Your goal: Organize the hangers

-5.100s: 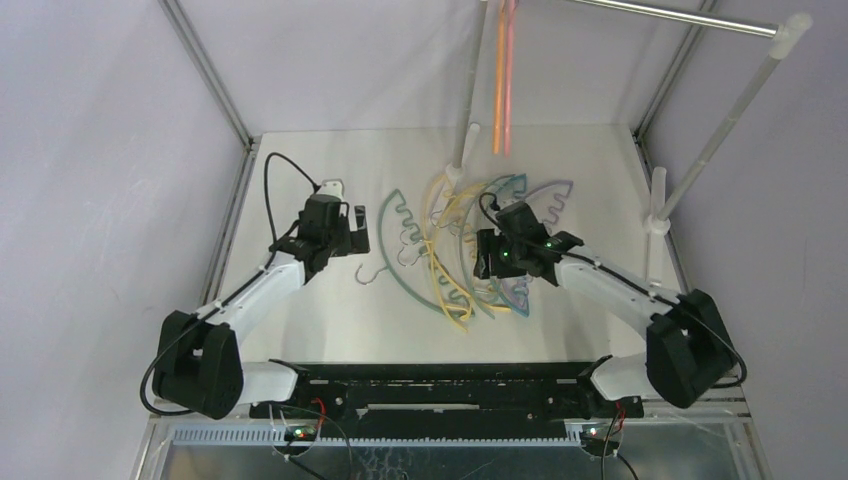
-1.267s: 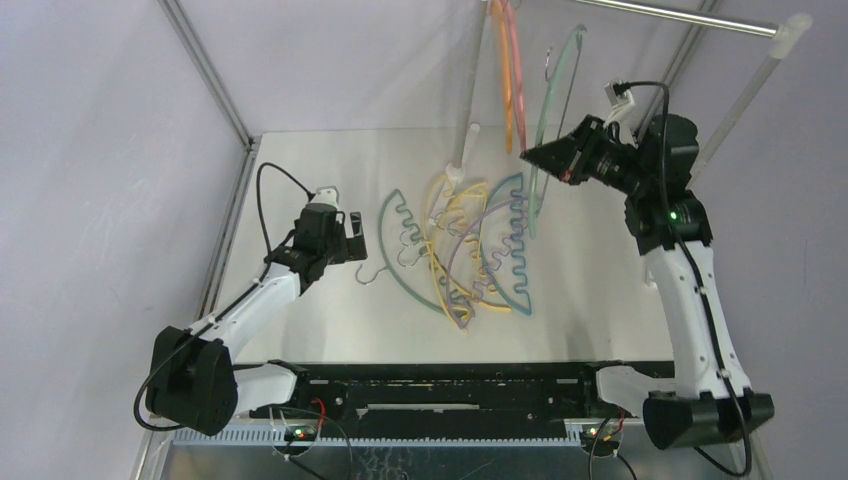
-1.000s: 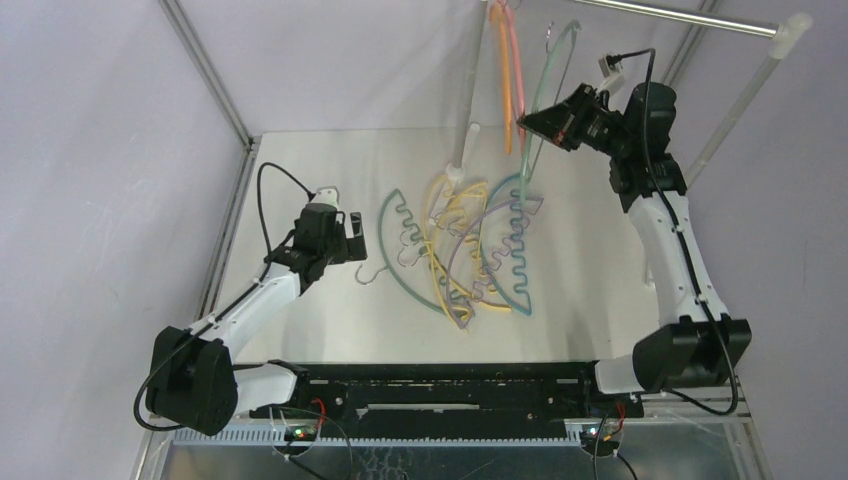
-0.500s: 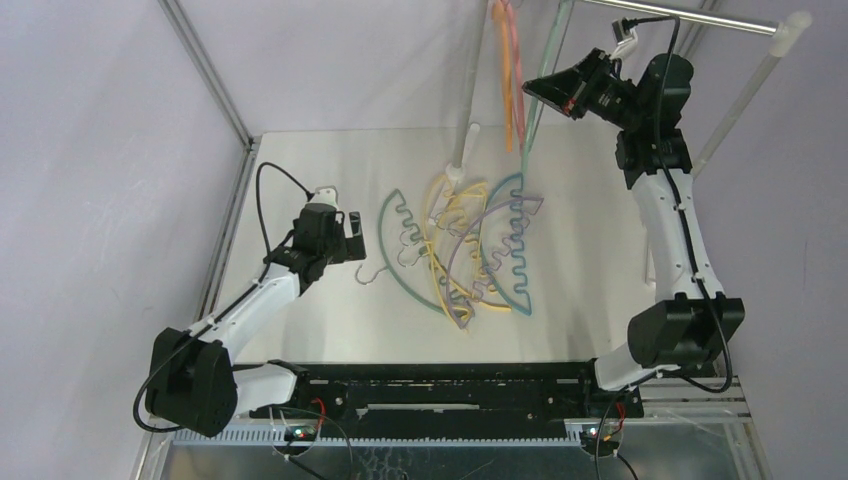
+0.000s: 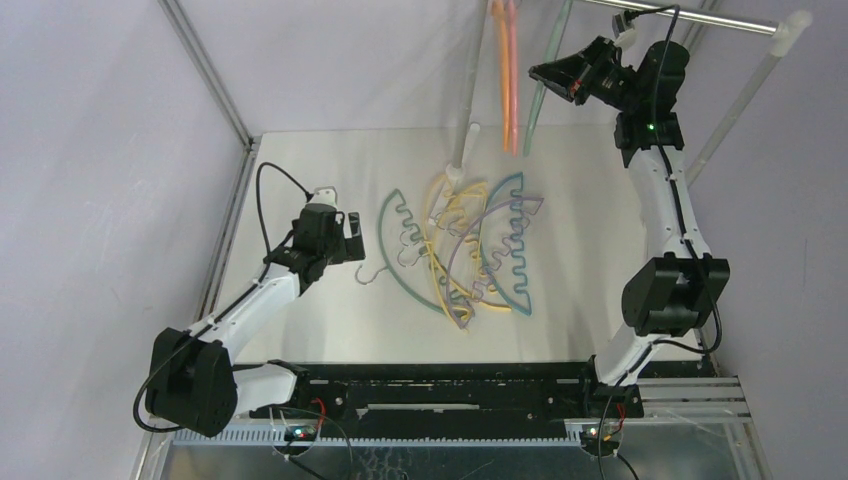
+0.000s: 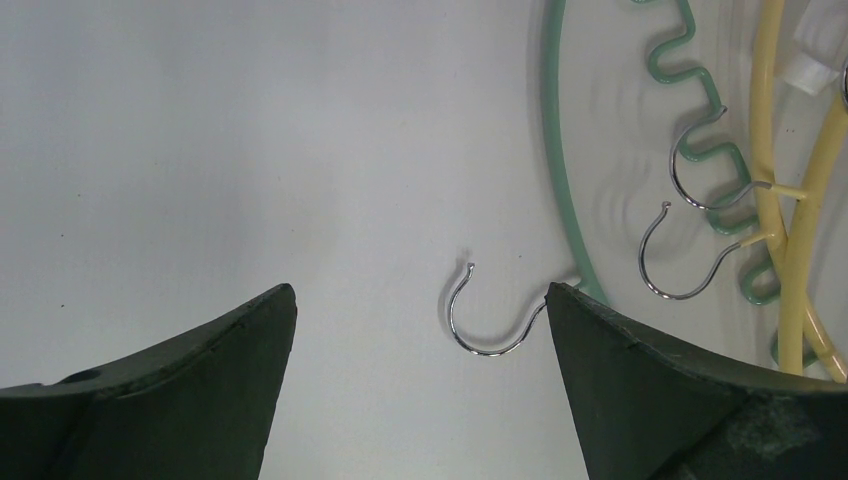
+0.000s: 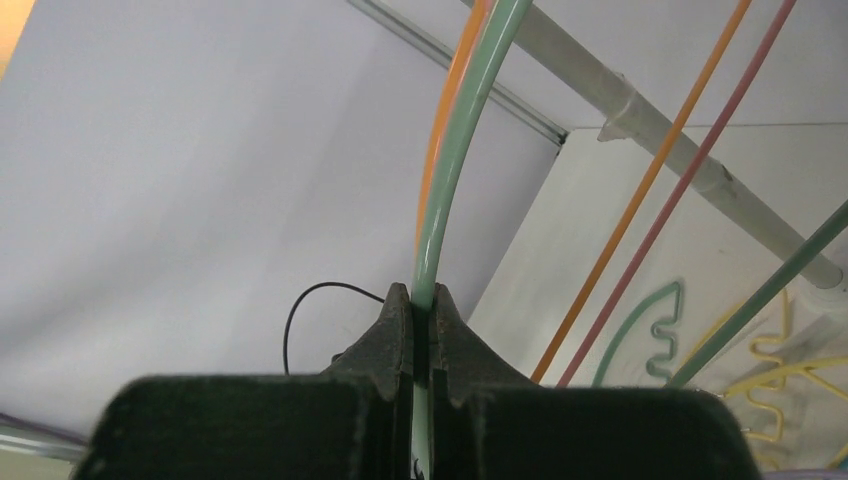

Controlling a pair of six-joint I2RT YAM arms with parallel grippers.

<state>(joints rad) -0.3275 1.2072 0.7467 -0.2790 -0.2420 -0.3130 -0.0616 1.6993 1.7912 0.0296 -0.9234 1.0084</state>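
My right gripper is to keep sliding the pale green hanger (image 5: 534,118) over along its open way to the pink hanger (image 5: 513,80) until the two hang side by side.
Several hangers (image 5: 462,250), green, yellow, teal and pale purple, lie tangled on the table. An orange hanger (image 5: 502,70) and a pink hanger (image 5: 514,70) hang from the rack. My right gripper (image 5: 538,74) is raised high by the rail and shut on a pale green hanger (image 5: 537,92), whose curved bar (image 7: 450,180) runs up between the closed fingers. My left gripper (image 6: 420,300) stands open low over the table, beside a green hanger (image 6: 556,180). That hanger's metal hook (image 6: 490,322) lies between the fingers, untouched.
The metal rack rail (image 5: 680,16) crosses the top right on white poles (image 5: 730,110). A second white pole (image 5: 470,95) stands behind the pile. Metal frame struts (image 5: 205,70) edge the table's back corners.
My right arm has lifted the pale green hanger up toward the rail, swinging it beside the orange and pink ones. The left arm has stayed still.
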